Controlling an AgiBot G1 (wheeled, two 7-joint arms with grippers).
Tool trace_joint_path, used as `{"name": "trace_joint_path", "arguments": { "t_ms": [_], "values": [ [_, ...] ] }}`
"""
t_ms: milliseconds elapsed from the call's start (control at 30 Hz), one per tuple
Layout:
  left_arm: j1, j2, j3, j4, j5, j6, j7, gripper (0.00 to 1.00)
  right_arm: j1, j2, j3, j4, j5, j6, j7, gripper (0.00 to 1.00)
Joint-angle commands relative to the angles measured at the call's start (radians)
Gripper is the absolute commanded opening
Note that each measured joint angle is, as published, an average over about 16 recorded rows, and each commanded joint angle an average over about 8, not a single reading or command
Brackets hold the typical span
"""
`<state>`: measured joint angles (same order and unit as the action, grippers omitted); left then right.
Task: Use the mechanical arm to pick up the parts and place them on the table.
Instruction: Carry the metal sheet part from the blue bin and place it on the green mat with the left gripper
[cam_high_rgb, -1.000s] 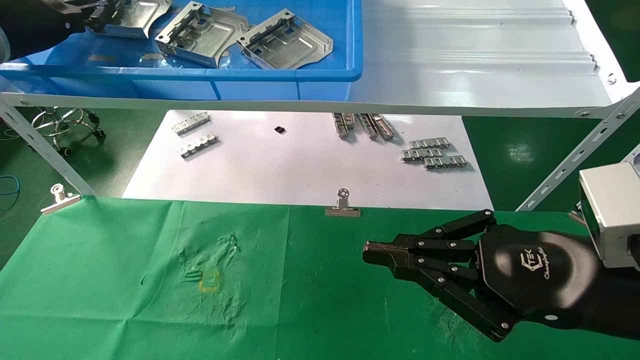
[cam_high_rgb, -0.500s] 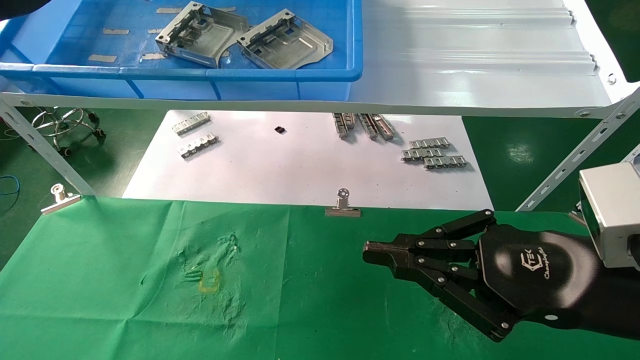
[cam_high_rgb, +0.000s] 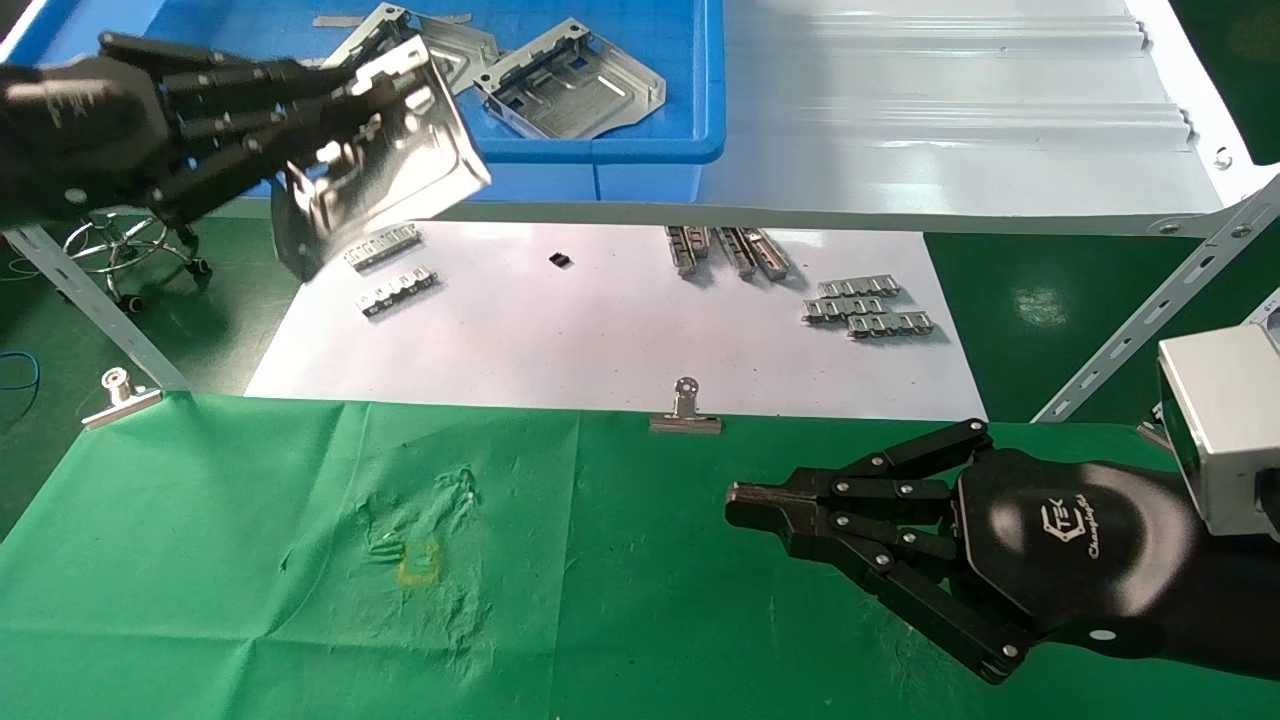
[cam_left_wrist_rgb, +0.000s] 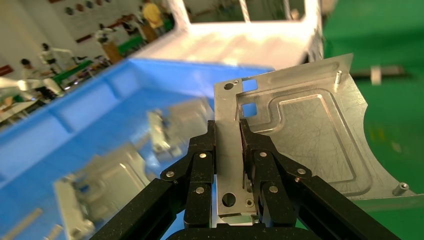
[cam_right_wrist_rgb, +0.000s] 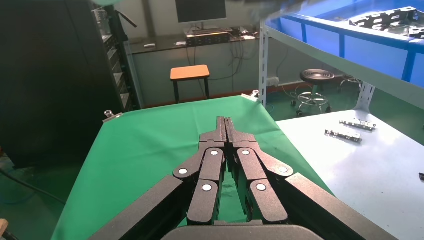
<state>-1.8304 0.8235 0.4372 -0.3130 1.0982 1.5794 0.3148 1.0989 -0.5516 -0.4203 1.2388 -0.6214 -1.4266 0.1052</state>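
I carry on bringing the silvery part down until it rests on the green cloth, which lies open. My left gripper is holding the part by its edge.
My left gripper is shut on the flange of a silvery sheet-metal part and holds it in the air in front of the blue bin, above the white paper's left end. In the left wrist view the fingers clamp the part's flange. Two more parts lie in the bin, one partly hidden behind the held one. My right gripper is shut and empty, high over the green cloth table, also seen in the right wrist view.
A pale grey ribbed shelf carries the bin. Below it a white paper sheet holds small toothed metal strips. Silver binder clips fasten the cloth's far edge. Slanted shelf struts stand at both sides.
My left gripper has come back into view from the upper left, carrying one part out of the bin and over its front edge. The right arm has not moved.
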Motion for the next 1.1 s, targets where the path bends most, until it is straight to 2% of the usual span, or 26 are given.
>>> {"name": "trace_joint_path", "arguments": {
  "t_ms": [33, 267, 467, 733, 1100],
  "values": [
    [0.034, -0.015, 0.009, -0.042, -0.008, 0.029, 0.033, 0.00, 0.000, 0.000, 0.000, 0.000, 0.000, 0.000, 0.000, 0.00],
    [0.226, -0.127, 0.115, -0.316, -0.143, 0.021, 0.103, 0.00, 0.000, 0.000, 0.000, 0.000, 0.000, 0.000, 0.000, 0.00],
    [0.308, -0.166, 0.208, -0.377, -0.142, 0.010, 0.219, 0.00, 0.000, 0.000, 0.000, 0.000, 0.000, 0.000, 0.000, 0.00],
    [0.350, -0.141, 0.310, -0.293, -0.096, 0.001, 0.412, 0.00, 0.000, 0.000, 0.000, 0.000, 0.000, 0.000, 0.000, 0.00],
    [0.325, -0.035, 0.349, -0.055, -0.061, -0.036, 0.585, 0.00, 0.000, 0.000, 0.000, 0.000, 0.000, 0.000, 0.000, 0.00]
  ]
}}
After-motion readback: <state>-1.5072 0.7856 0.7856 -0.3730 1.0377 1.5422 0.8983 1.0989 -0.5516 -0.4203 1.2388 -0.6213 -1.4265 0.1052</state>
